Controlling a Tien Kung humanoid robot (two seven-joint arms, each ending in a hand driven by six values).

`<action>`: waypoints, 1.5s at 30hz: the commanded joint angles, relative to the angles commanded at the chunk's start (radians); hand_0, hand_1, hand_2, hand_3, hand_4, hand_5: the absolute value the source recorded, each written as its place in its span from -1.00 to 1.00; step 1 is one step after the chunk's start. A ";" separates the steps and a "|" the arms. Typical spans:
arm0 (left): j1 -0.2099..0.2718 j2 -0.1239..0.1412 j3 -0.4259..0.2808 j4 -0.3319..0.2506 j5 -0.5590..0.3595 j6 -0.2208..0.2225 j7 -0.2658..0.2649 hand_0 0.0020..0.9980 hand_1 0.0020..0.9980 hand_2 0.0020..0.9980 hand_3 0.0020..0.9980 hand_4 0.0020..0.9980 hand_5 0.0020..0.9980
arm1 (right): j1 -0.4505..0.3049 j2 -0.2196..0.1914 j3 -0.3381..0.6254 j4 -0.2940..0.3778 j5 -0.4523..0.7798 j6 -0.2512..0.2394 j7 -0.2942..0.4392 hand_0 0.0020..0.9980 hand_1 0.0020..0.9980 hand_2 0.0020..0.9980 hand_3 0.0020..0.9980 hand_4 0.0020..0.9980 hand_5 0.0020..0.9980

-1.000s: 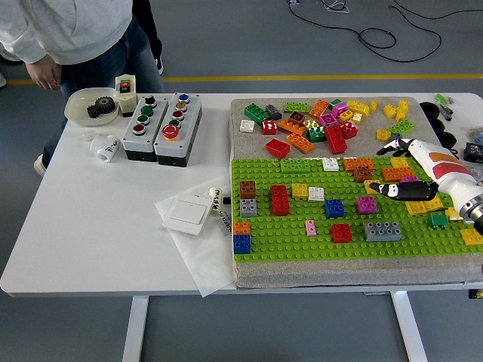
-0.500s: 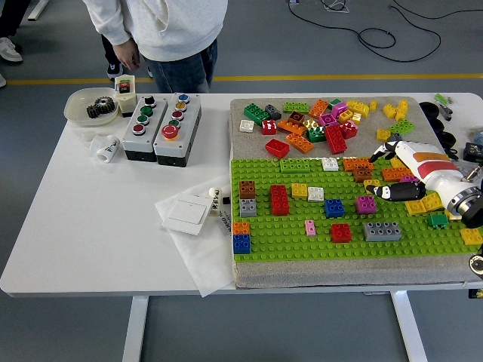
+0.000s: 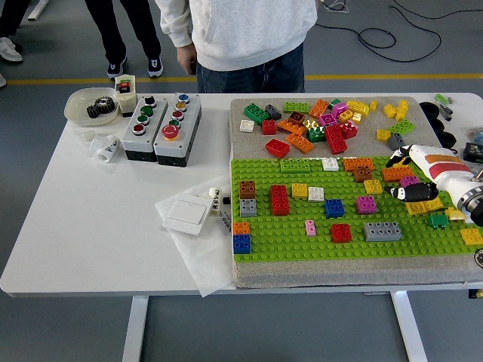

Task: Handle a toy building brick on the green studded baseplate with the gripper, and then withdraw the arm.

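Note:
My gripper will lift the magenta brick (image 3: 366, 205) off on its own and leave the green baseplate flat, because the brick stands clear of its neighbours.
The green studded baseplate (image 3: 302, 241) lies on a grey mat at the table's right. Several bricks are stuck on it, among them a small yellow brick (image 3: 373, 186), a magenta one (image 3: 367, 204), a blue one (image 3: 335, 208) and a long grey one (image 3: 383, 231). My right hand (image 3: 398, 175), white and black, hovers over the plate's right edge, just right of the yellow brick and apart from it. Its fingers are spread and hold nothing. The left arm is out of view.
A pile of loose bricks (image 3: 324, 121) lies on the mat behind the plate. Two button boxes (image 3: 162, 124), a bowl of gears (image 3: 90, 105) and a white switch (image 3: 187, 213) are on the left. A person (image 3: 241, 38) stands at the far edge.
My right hand has drawn back to the right, uncovering the small yellow brick on the plate. The person has walked right along the far side.

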State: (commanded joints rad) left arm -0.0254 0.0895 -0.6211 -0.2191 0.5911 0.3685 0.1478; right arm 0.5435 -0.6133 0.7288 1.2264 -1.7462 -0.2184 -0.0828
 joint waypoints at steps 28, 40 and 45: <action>0.003 0.000 -0.016 -0.002 0.026 0.000 0.007 0.49 0.51 0.62 0.23 0.30 0.26 | 0.054 0.018 -0.153 0.029 0.009 0.053 0.002 0.18 0.20 0.26 0.16 0.62 -0.62; -0.002 -0.001 -0.003 -0.002 0.006 0.004 0.003 0.49 0.51 0.61 0.23 0.30 0.26 | 0.091 0.043 -0.185 -0.011 -0.005 0.075 -0.002 0.19 0.20 0.27 0.17 0.64 -0.61; -0.001 0.000 0.001 -0.002 0.001 0.005 0.002 0.49 0.51 0.61 0.23 0.30 0.26 | 0.092 0.044 -0.190 -0.009 -0.004 0.087 -0.005 0.19 0.20 0.27 0.17 0.64 -0.61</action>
State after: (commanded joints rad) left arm -0.0261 0.0898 -0.6206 -0.2216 0.5920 0.3738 0.1497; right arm 0.6355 -0.5689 0.5391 1.2176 -1.7507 -0.1316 -0.0878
